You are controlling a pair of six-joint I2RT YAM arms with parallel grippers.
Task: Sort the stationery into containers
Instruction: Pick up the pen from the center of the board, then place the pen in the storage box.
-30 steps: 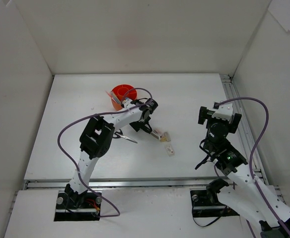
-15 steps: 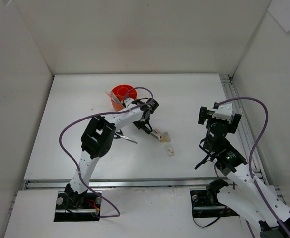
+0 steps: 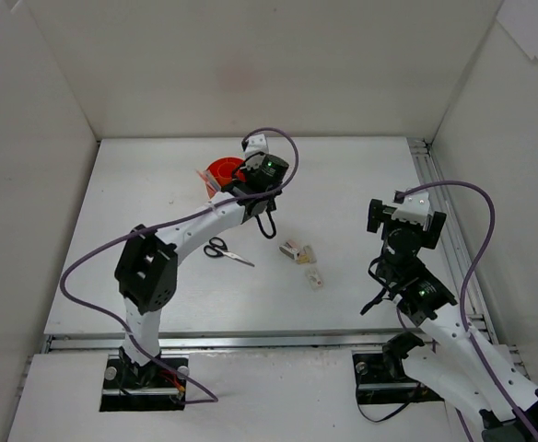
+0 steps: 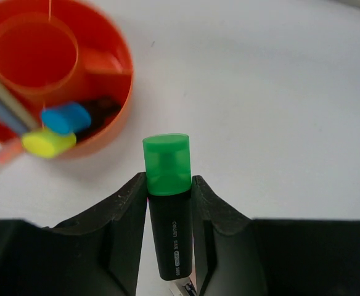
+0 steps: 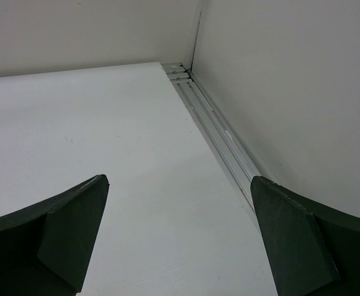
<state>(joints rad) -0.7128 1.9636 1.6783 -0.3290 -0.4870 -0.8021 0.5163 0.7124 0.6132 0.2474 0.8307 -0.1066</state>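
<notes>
The green-capped highlighter [image 4: 169, 169] is hanging outside the organiser's rim. My left gripper should swing back over the organiser and put it down into the compartment [image 4: 108, 112] next to the blue highlighter.
My left gripper [image 4: 169, 182] is shut on a green-capped, black-bodied highlighter [image 4: 167, 161] and holds it above the table, just right of the orange organiser [image 4: 122, 110]. The organiser holds a blue highlighter [image 4: 66, 117], a yellow highlighter [image 4: 48, 142] and thin pens [image 4: 7, 105] in its ring; its central cup looks empty. From above, the left gripper [image 3: 248, 187] hovers beside the organiser [image 3: 221, 167]. Black-handled scissors [image 3: 224, 250] and three small erasers [image 3: 293, 247] [image 3: 308, 254] [image 3: 315, 276] lie on the table. My right gripper [image 5: 177, 203] is open and empty at the right side [image 3: 407, 218].
An aluminium rail [image 5: 217, 132] runs along the table's right edge beside the white side wall [image 5: 291, 80]. White walls close in the back and both sides. The left arm's purple cable [image 3: 158, 226] arcs over the table.
My left gripper has risen from the table near the erasers with the green highlighter in it and moved back toward the orange organiser. The right arm has not moved.
</notes>
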